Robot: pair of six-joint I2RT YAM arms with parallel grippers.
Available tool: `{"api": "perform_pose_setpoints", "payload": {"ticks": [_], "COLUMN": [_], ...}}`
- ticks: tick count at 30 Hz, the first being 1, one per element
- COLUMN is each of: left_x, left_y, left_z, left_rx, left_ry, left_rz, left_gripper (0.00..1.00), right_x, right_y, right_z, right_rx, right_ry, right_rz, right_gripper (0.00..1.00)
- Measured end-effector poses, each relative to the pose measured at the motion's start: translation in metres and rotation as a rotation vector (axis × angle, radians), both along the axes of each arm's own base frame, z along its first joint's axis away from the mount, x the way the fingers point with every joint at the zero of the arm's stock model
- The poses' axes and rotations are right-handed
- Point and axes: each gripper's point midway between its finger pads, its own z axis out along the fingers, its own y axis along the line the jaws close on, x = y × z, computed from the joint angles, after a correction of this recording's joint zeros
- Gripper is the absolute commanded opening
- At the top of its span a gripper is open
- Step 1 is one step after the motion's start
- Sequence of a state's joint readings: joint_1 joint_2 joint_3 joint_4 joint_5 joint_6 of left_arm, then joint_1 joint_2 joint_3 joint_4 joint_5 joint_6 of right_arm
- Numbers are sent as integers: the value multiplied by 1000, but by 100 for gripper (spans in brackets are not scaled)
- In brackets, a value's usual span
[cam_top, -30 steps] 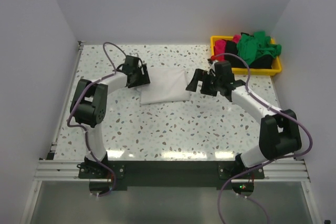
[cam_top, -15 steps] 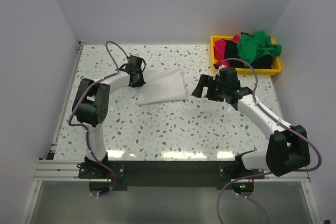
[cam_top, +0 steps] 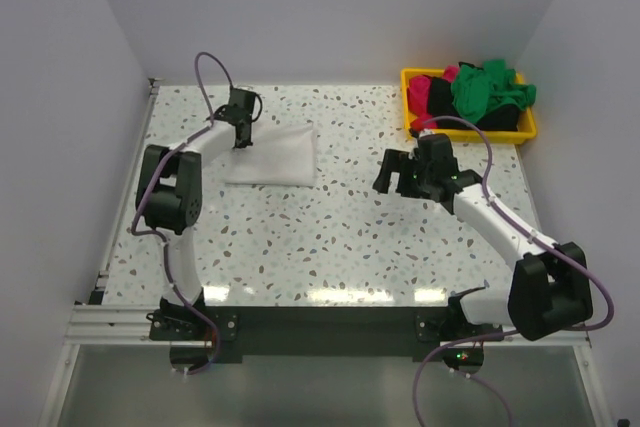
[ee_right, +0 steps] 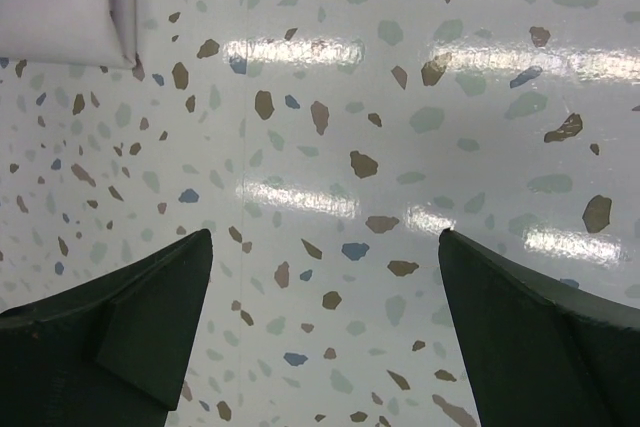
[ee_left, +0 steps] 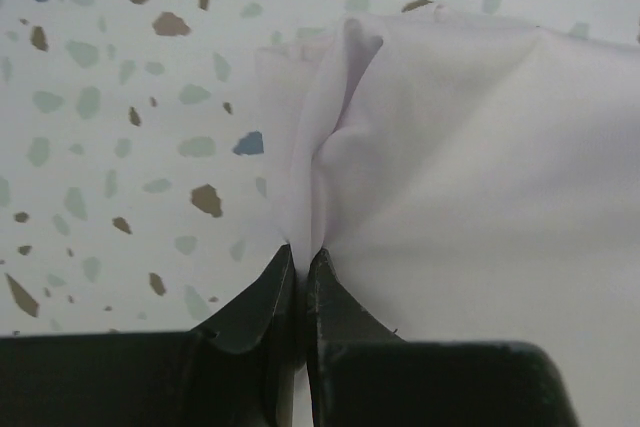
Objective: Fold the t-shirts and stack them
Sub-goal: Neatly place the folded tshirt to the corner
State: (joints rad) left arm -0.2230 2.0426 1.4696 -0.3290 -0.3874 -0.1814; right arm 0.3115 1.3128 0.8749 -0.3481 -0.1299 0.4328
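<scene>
The folded white t-shirt [cam_top: 277, 159] takes up room for spreading the next one, so I should first pull it back with my left gripper to the near side of the table [cam_top: 210, 229] by the wall.
A folded white t-shirt [cam_top: 275, 154] lies flat on the speckled table, left of the middle. My left gripper [cam_top: 240, 128] sits at its far left corner, shut on a pinch of the white cloth [ee_left: 320, 187], which bunches into a ridge just beyond the fingertips [ee_left: 300, 259]. My right gripper [cam_top: 398, 173] hovers over bare table to the right of the shirt, jaws wide apart and empty [ee_right: 325, 242]; a corner of the white t-shirt [ee_right: 65, 2] shows at the top left of its view. Green [cam_top: 490, 89], pink [cam_top: 420, 87] and black [cam_top: 448, 107] t-shirts are heaped in the bin.
A yellow plastic bin [cam_top: 530, 129] stands at the table's far right corner. White walls close in the left, back and right sides. The arm bases sit on the near rail.
The left gripper closed on the white shirt's corner and dragged the shirt toward the far left. The right gripper came off the shirt and drew back to the right, staying open.
</scene>
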Motion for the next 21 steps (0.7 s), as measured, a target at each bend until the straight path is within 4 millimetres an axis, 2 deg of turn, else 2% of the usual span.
{"api": "perform_pose_setpoints", "payload": {"ticks": [8,13,17,21], "left_x": [27,43,34,6], "left_y": [48,80,102,104], "left_z": [28,28,19,-3], "left_rx": [141,170,185,189], "left_ry": [-38,-38,-4,91], "left_rz": [-13,18,35,-31], "left_gripper": [0,0,0,0], "right_x": [3,4,4,4], "right_y": [-7,-12,-15,-16], "right_z": [0,-1,-1,-1], "right_rx": [-38,-63,-74,-78], "right_ry": [-17,-22,-24,-24], "right_rz": [-17,-31,-37,-41], "right_gripper": [99,99,99,99]}}
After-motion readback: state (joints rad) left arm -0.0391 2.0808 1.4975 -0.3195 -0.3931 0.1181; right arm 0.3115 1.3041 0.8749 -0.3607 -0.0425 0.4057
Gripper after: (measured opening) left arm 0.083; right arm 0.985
